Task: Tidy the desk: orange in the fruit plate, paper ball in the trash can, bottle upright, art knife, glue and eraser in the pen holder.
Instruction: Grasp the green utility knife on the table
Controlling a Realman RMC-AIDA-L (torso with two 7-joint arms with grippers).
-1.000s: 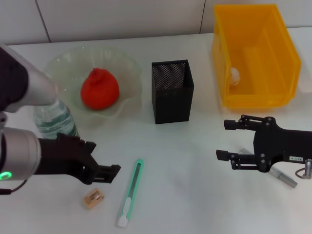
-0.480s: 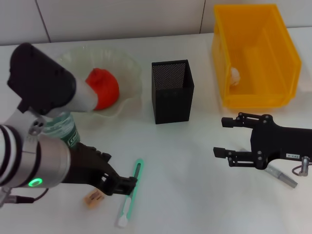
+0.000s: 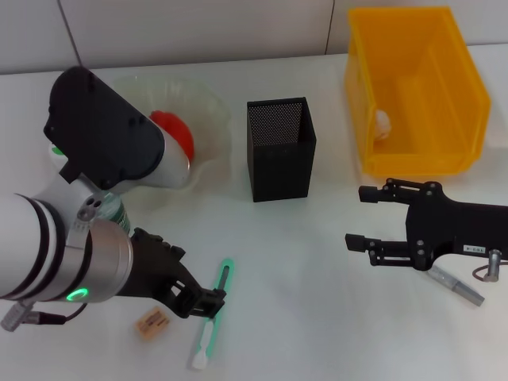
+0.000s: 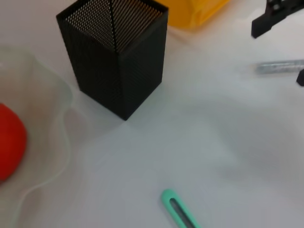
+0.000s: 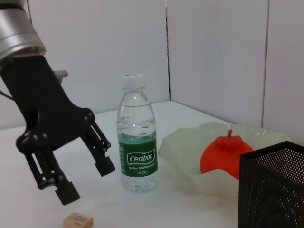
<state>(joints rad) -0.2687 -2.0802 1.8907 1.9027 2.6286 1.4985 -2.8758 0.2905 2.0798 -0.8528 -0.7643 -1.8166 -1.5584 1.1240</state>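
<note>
My left gripper is at a slant beside the green art knife's middle (image 3: 213, 317). So I should swing it back toward the knife's white end (image 3: 200, 359) and turn the fingers to point down before I take hold.
My left gripper (image 3: 198, 278) is open and empty, just left of the upper end of the green art knife (image 3: 211, 319) lying on the table; the knife's tip shows in the left wrist view (image 4: 178, 212). The tan eraser (image 3: 151, 324) lies left of the knife. The bottle (image 5: 137, 152) stands upright, mostly hidden behind my left arm in the head view. The orange (image 3: 178, 131) sits in the glass fruit plate (image 3: 213, 119). The black mesh pen holder (image 3: 279, 147) stands mid-table. My right gripper (image 3: 355, 216) is open and empty. The silver glue stick (image 3: 456, 286) lies under my right arm.
A yellow bin (image 3: 413, 87) stands at the back right with a paper ball (image 3: 383, 121) inside. A cable on my right arm loops by the glue stick. White table between the pen holder and the right gripper.
My left arm has swung right and forward, bringing the open gripper beside the knife and covering the bottle and part of the plate. The right gripper shifted slightly left.
</note>
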